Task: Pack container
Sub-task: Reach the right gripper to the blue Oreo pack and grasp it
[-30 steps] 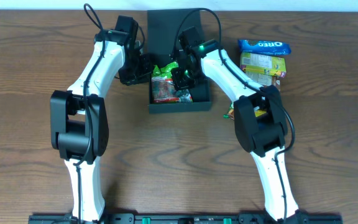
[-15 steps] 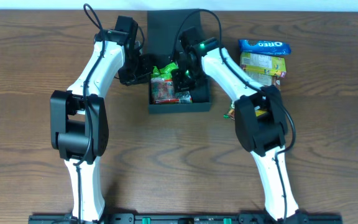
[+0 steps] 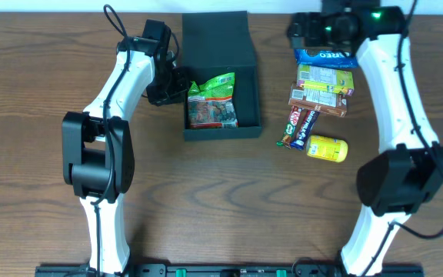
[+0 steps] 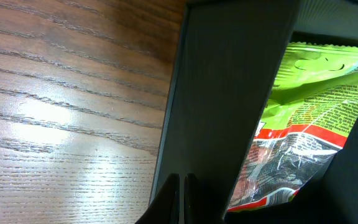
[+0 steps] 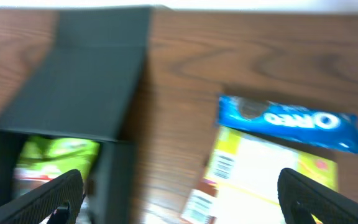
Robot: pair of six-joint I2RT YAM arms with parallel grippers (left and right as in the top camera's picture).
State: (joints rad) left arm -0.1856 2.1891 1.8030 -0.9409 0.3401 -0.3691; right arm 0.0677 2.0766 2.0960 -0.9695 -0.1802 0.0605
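Note:
I should turn my right gripper and pinch across the packet's end farther from the container point(image 3: 348, 61), because the Oreo packet point(image 3: 321, 58) lies lengthwise along my right gripper's opening.
The container point(image 3: 248, 85) is a black square box with its flap lid point(image 3: 216, 35) folded back. A green and red snack packet point(image 3: 212, 100) lies inside it. My left gripper point(image 3: 177, 83) is shut, its fingertips together against the outside of the container's left wall point(image 4: 229, 93), with the packet point(image 4: 309, 124) just beyond. My right gripper point(image 3: 298, 32) is open and empty, high at the back right between the lid and the Oreo packet point(image 3: 328, 58). The right wrist view is blurred: wide-apart fingers point(image 5: 61, 193), the lid point(image 5: 86, 74) on the left, the Oreo packet point(image 5: 288, 121) on the right.
Right of the container lie a yellow-green box point(image 3: 325, 78), a brown bar point(image 3: 318, 101), a dark red bar point(image 3: 297, 127) and a yellow can point(image 3: 328, 148). The table's back edge runs just behind the lid and my right gripper.
My right arm has come up out of the container and swung to the back right, its gripper opening. The snack packet stays in the container. The left arm has not moved.

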